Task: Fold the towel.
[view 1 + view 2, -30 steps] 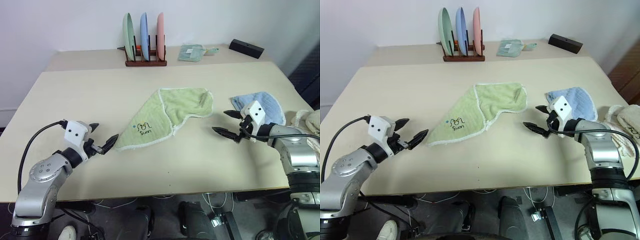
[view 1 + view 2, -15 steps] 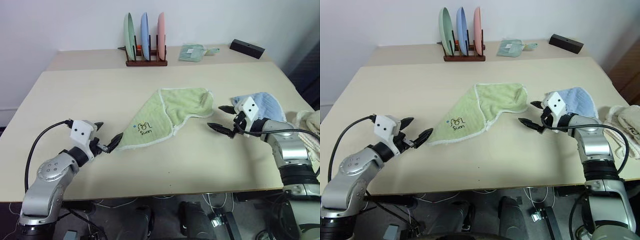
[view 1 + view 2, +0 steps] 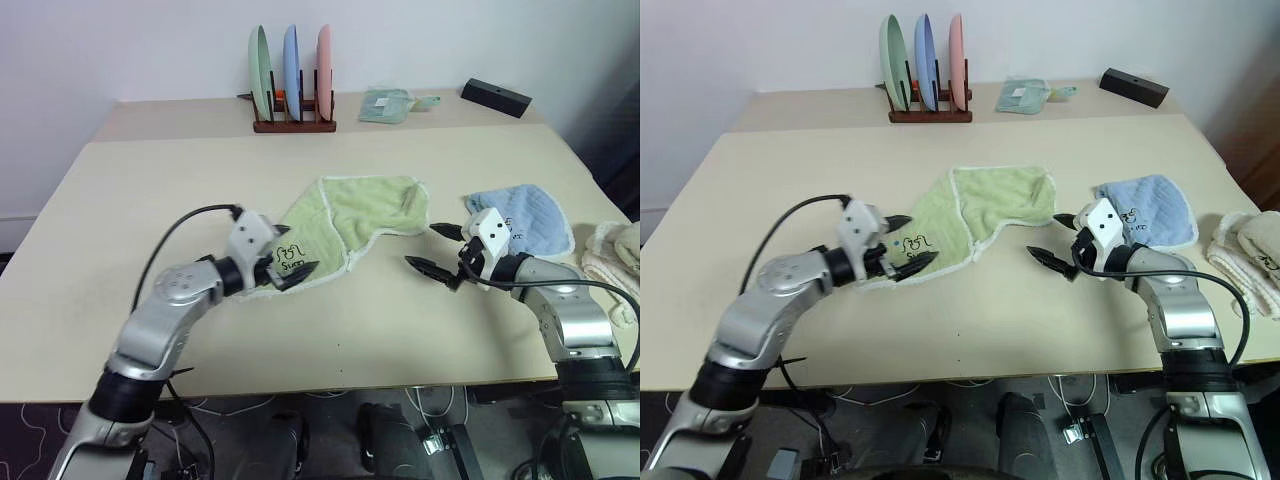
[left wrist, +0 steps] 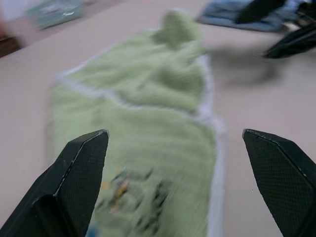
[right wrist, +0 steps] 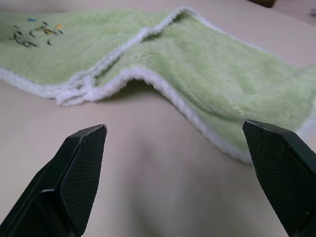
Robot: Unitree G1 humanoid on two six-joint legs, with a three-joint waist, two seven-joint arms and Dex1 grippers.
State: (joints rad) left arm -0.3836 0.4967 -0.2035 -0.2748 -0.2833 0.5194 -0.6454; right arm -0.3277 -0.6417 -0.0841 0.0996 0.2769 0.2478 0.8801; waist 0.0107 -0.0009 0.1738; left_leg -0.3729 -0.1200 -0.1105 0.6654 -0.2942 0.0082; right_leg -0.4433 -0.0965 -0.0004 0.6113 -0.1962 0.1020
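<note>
The towel is bunched up, and its white edging slants across its middle. My left gripper should grab the towel's doodle end and stretch it out before folding.
The light green towel lies crumpled in the middle of the table, with white edging and a dark doodle with lettering near its front left corner. Its right part is folded over and bunched. My left gripper is open, straddling the doodle corner just above the cloth; in the left wrist view the towel lies between its fingers. My right gripper is open and empty, over bare table a little right of the towel's bunched right edge, pointing toward it.
A light blue cloth lies just behind my right gripper, and a cream fluffy cloth sits at the table's right edge. At the back stand a plate rack, a small teal dustpan and a black box.
My left gripper swept right from the bare table onto the towel's doodle corner. My right gripper edged slightly left toward the towel. Both stayed open.
</note>
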